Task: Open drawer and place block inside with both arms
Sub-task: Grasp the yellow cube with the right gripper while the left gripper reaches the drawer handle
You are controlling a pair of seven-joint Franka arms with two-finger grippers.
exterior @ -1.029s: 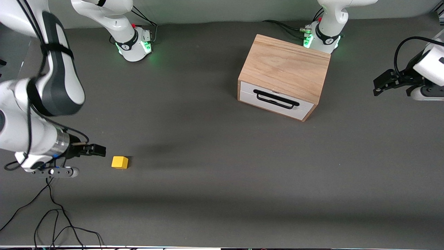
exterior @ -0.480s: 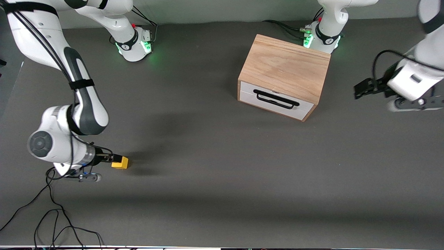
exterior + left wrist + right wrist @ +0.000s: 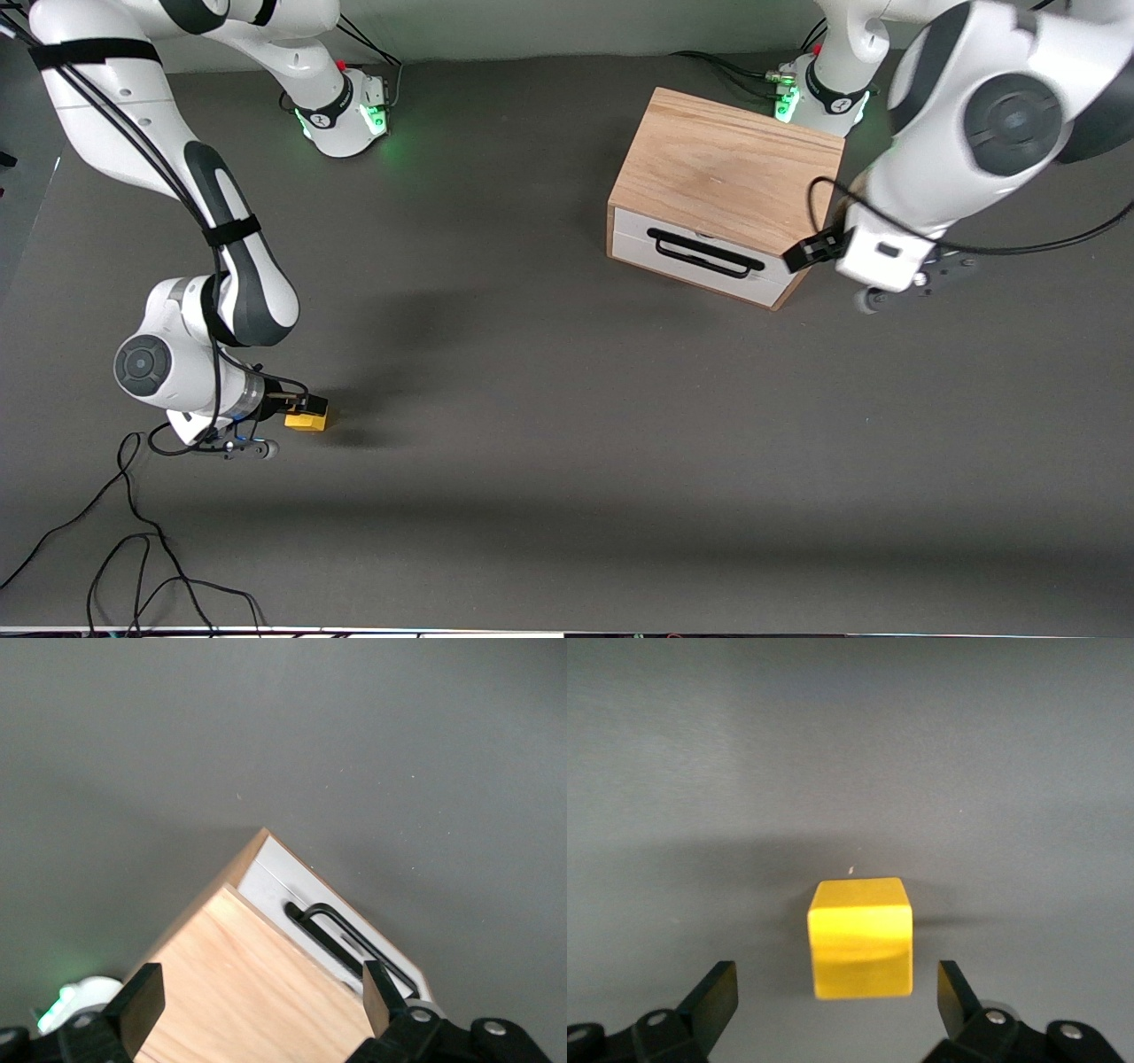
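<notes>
The yellow block [image 3: 861, 939] lies square to the open fingers of the robot's right gripper, so that gripper should keep going toward the block until its sides [image 3: 861, 958] are between the fingers, then close.
The yellow block [image 3: 307, 420] lies on the dark table toward the right arm's end. My right gripper [image 3: 295, 406] is low beside it, open; in the right wrist view the block [image 3: 859, 939] sits just ahead of the open gripper [image 3: 835, 997], not between the fingers. The oak box [image 3: 731, 168] stands near the left arm's base. Its white drawer [image 3: 638, 250] is closed, with its black handle [image 3: 704, 252] facing the front camera. My left gripper [image 3: 802, 255] is open at the box's front corner; the left wrist view shows it [image 3: 261, 999] over the box top [image 3: 248, 992], with the handle [image 3: 345, 939] ahead.
Black cables [image 3: 133, 549] trail on the table near the front camera at the right arm's end. The two green-lit bases [image 3: 341, 115] [image 3: 819, 97] stand along the table's edge farthest from the front camera.
My left arm has swung in from the table's end to the box's front corner. My right gripper has closed in on the block and now sits right beside it.
</notes>
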